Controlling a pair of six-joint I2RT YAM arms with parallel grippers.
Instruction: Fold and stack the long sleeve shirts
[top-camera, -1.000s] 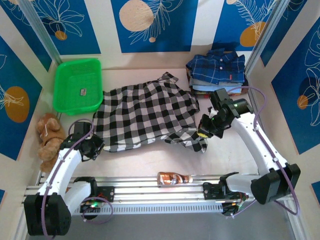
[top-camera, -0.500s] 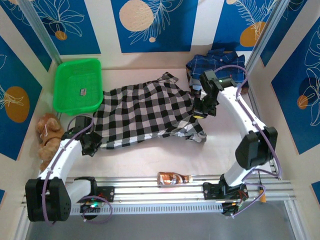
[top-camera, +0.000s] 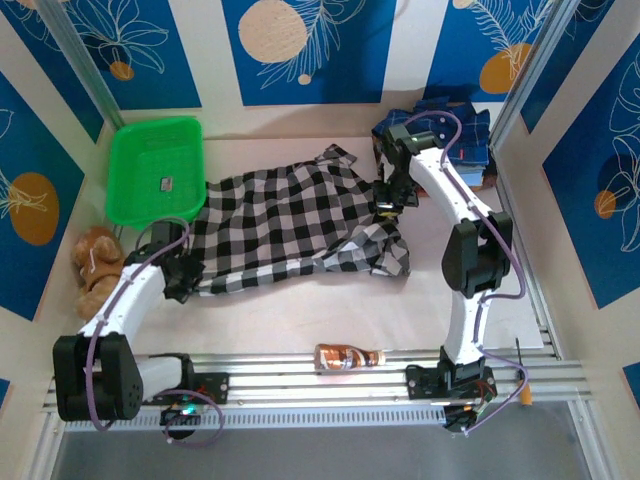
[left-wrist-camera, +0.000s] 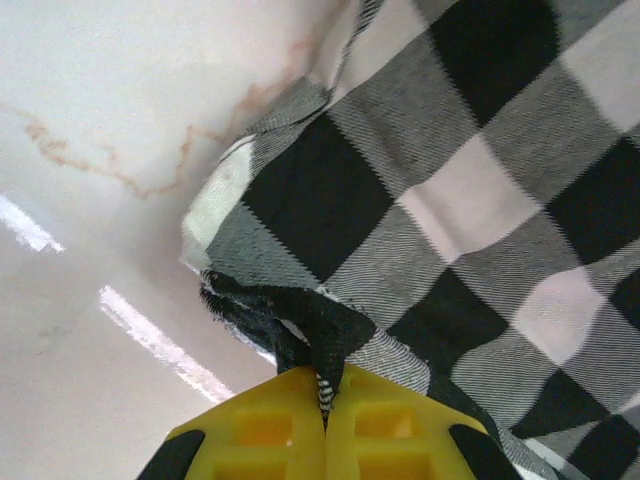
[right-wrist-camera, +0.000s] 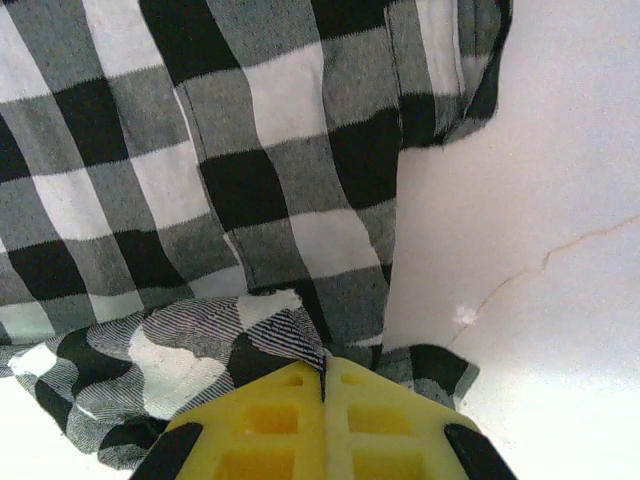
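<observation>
I am holding the checked shirt's hem (left-wrist-camera: 318, 335) at the end of its front edge (top-camera: 265, 277) with my left gripper, so I should keep pulling the hem tight until that edge is straight.
A black-and-white checked shirt (top-camera: 285, 215) lies spread across the middle of the table. My left gripper (top-camera: 180, 278) is shut on the shirt's lower-left hem; in the left wrist view the checked cloth (left-wrist-camera: 420, 180) bunches into the closed yellow fingertips (left-wrist-camera: 325, 385). My right gripper (top-camera: 388, 205) is shut on the shirt's right edge, where the checked fabric (right-wrist-camera: 290, 170) gathers at its closed fingertips (right-wrist-camera: 322, 375). A stack of folded plaid shirts (top-camera: 468, 140), navy blue on top, sits at the back right, partly hidden by the right arm.
A green plastic basket (top-camera: 155, 170) stands at the back left. A brown plush toy (top-camera: 95, 270) lies at the left edge beside the left arm. A brown bottle (top-camera: 348, 356) rests on the front rail. Patterned walls close in both sides and the back.
My right gripper has carried the shirt's right edge away from the front, toward the back and slightly left, folding it over. The left gripper has shifted a little toward the back with the hem.
</observation>
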